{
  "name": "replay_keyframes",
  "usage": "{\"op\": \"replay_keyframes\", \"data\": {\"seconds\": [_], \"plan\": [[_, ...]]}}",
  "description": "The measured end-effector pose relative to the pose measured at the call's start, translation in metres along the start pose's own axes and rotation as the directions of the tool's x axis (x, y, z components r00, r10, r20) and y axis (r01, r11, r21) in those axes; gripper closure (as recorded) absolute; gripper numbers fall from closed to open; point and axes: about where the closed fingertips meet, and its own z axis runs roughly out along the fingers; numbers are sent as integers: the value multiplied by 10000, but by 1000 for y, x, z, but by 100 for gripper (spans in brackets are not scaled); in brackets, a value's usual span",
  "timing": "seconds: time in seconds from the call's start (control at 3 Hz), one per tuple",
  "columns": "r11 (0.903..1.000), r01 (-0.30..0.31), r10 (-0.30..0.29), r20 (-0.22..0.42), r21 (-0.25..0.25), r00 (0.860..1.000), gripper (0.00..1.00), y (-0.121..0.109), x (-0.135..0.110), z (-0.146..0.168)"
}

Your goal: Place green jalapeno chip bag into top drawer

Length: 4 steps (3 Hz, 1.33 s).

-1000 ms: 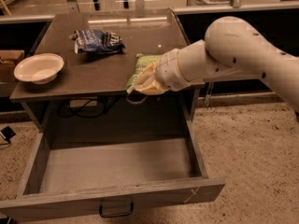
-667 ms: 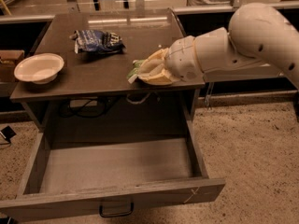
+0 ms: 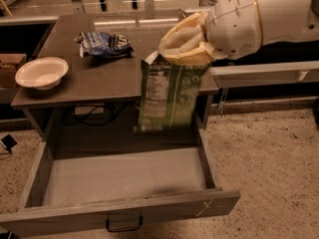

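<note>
The green jalapeno chip bag hangs high against the table's front edge. My gripper should therefore pull it forward and lower it toward the drawer's bottom [image 3: 154,168].
The green jalapeno chip bag [image 3: 168,93] hangs upright in the air, its darker green back with the white nutrition panel facing me. My gripper [image 3: 178,51] is shut on the bag's top edge and holds it above the right rear part of the open top drawer [image 3: 119,178], in front of the table's front edge. The drawer is pulled fully out, grey and shallow, with a small black handle [image 3: 123,225] on its front panel. Nothing lies inside it.
A dark blue chip bag [image 3: 103,44] lies at the back of the brown table top [image 3: 109,73]. A white bowl [image 3: 42,72] sits at the table's left edge. A cardboard box [image 3: 10,66] is further left. Speckled floor lies to the right.
My arm has lifted the bag off the table edge and raised it; the bag now hangs straight down over the drawer instead of lying bunched by the table top.
</note>
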Motion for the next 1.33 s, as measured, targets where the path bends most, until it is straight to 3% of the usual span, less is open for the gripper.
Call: {"op": "replay_keyframes", "data": {"seconds": [0.33,0.67,1.0,1.33], "plan": [[9992,-16,4,-301,-409,9995,100,3,-27,-15],[9987,-83,67,-320,-499,9995,100,4,-30,-16],[9982,-249,220,-532,-551,9983,100,6,-23,-8],[9972,-662,661,-45,-350,9978,100,17,11,11]]}}
